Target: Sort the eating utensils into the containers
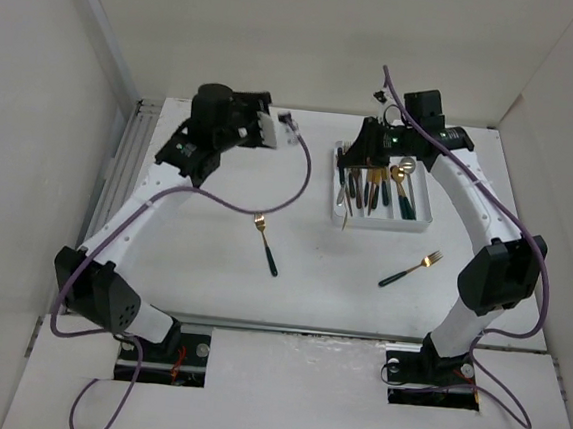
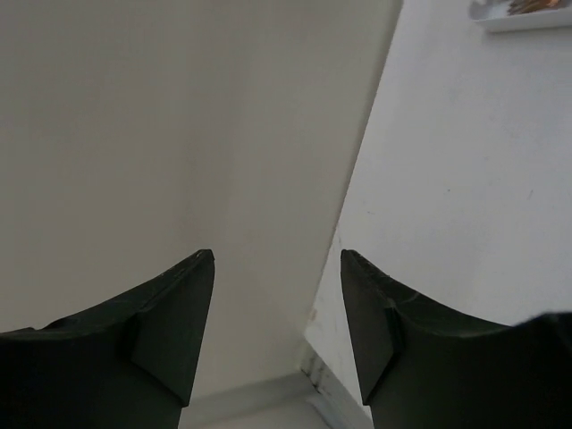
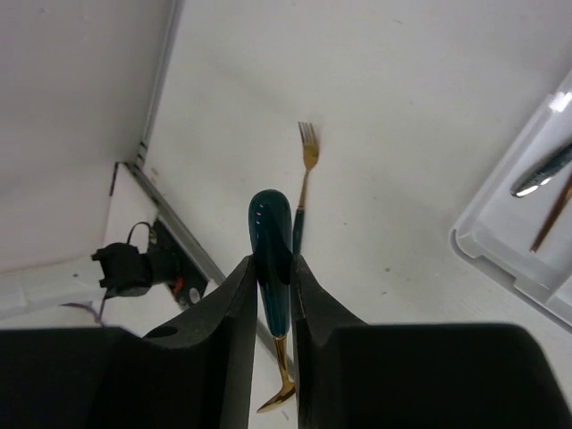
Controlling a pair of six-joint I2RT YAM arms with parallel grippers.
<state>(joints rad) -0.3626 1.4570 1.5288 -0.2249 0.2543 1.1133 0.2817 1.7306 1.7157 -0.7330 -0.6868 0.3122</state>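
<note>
My right gripper is holding the spoon with its gold end toward my base, opposite the tray's spoons, so my left gripper should grasp its green handle and turn it.
The white tray sits at the back right, and its three long compartments hold several utensils, among them a gold spoon. My right gripper hovers over the tray's left end. In the right wrist view it is shut on a dark green utensil handle, with the gold neck hanging below the fingers. One green-handled gold fork lies at mid table and also shows in the right wrist view. Another fork lies in front of the tray. My left gripper is open and empty at the back.
A thin gold utensil sticks out over the tray's front left edge. White walls enclose the table on three sides. The left wrist view faces the back wall, with a tray corner at its top right. The tray's corner shows in the right wrist view.
</note>
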